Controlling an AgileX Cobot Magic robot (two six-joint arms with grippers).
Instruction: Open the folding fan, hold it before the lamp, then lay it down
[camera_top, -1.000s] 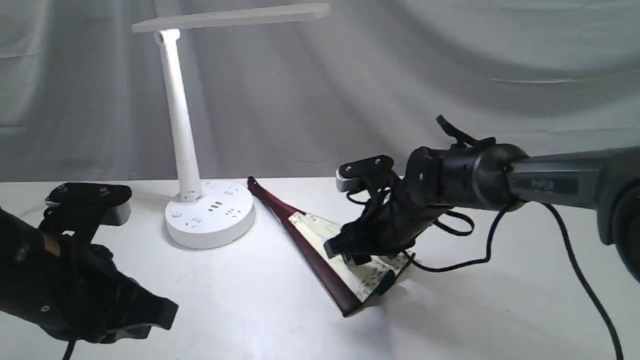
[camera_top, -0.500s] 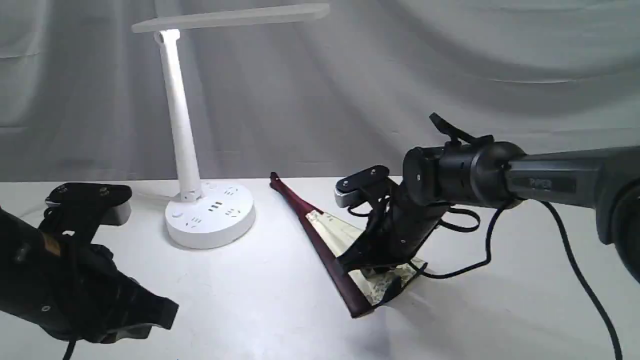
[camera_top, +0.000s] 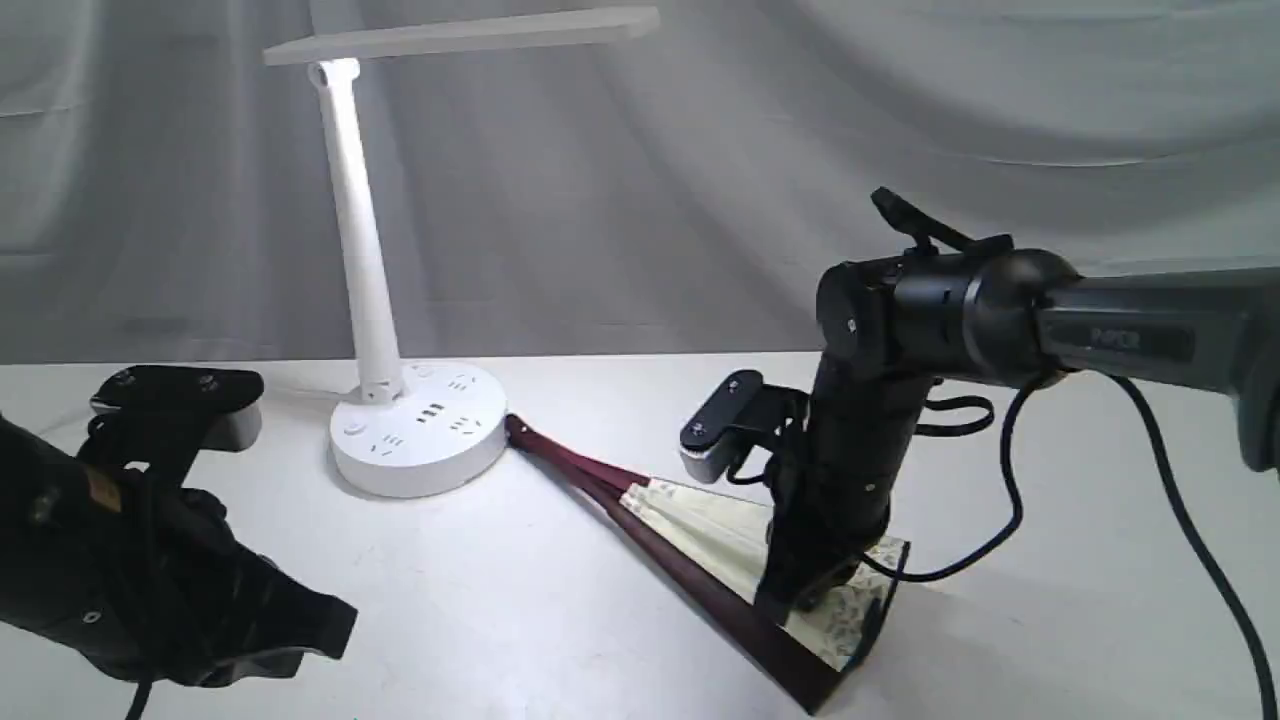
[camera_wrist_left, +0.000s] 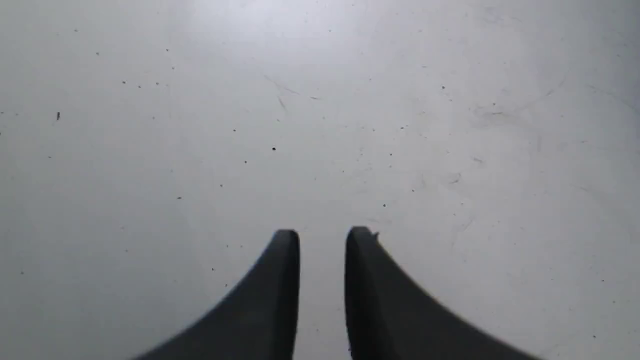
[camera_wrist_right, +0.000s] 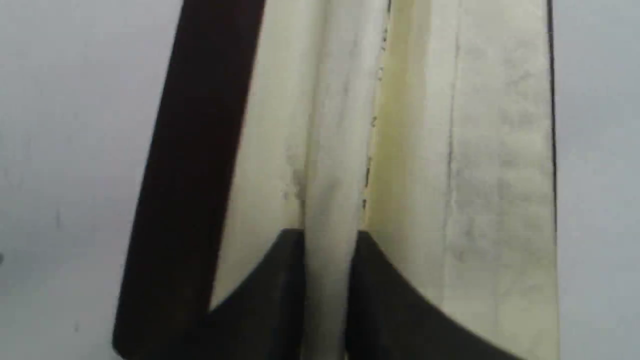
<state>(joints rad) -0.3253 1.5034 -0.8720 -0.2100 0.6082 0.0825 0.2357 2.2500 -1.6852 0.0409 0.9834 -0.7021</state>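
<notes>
I should turn the folding fan with my right gripper before my left gripper holds the fan's handle, because the fan lies crooked with its handle close beside the lamp's base.
The folding fan lies partly spread on the white table, right of the lamp. Its maroon guard runs from the lamp's base toward the front. The cream leaf and the dark guard fill the right wrist view. My right gripper points straight down onto the wide end of the leaf. There its fingers are shut on one raised pleat. My left gripper hangs low at the front left, far from the fan. Its fingers stand a little apart over bare table with nothing between them.
A wrinkled grey cloth backdrop hangs behind the table. The lamp's light bar reaches over the table's middle at the top. A black cable loops from the right arm down beside the fan.
The right gripper turned downward and shut on the fan's leaf. The fan's wide end slid toward the front right and its pivot end swung toward the lamp base. The left arm stayed still.
</notes>
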